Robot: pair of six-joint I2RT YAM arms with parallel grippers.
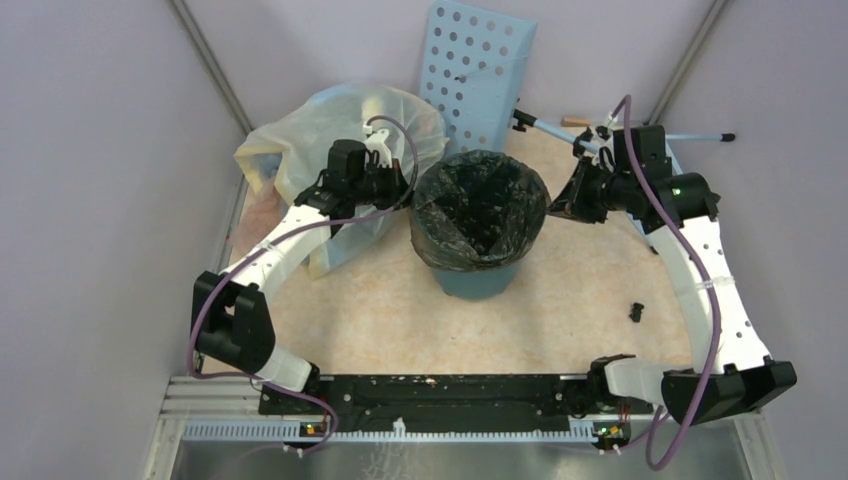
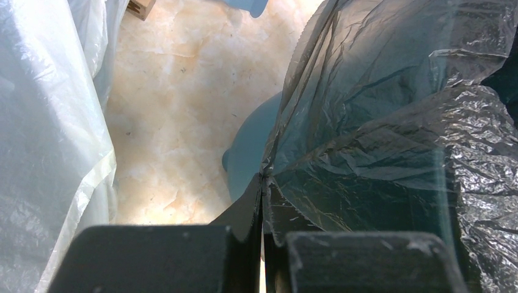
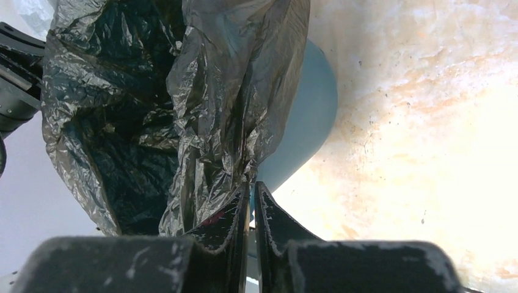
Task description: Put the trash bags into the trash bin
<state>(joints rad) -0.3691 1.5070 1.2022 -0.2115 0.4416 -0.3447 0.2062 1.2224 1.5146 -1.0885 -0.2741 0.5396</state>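
Only a bunched fold of the trash bag is at the fingers of my right gripper. Next, I open them, grip the bag's edge deeper and stretch it over the bin's rim.
The teal trash bin stands mid-table, and the dark crinkly trash bag lies in its mouth, its rim draped over the edge. My left gripper is at the bin's left rim. In the left wrist view its jaws are shut on the bag's edge, with the bin wall just behind. My right gripper is at the right rim. Its jaws are closed to a thin slit, and a fold of the bag runs down into their tips beside the bin.
A large pale yellowish stuffed bag sits behind my left arm and fills the left of its wrist view. A light blue perforated panel leans at the back. A thin rod lies back right. A small black piece is on the table.
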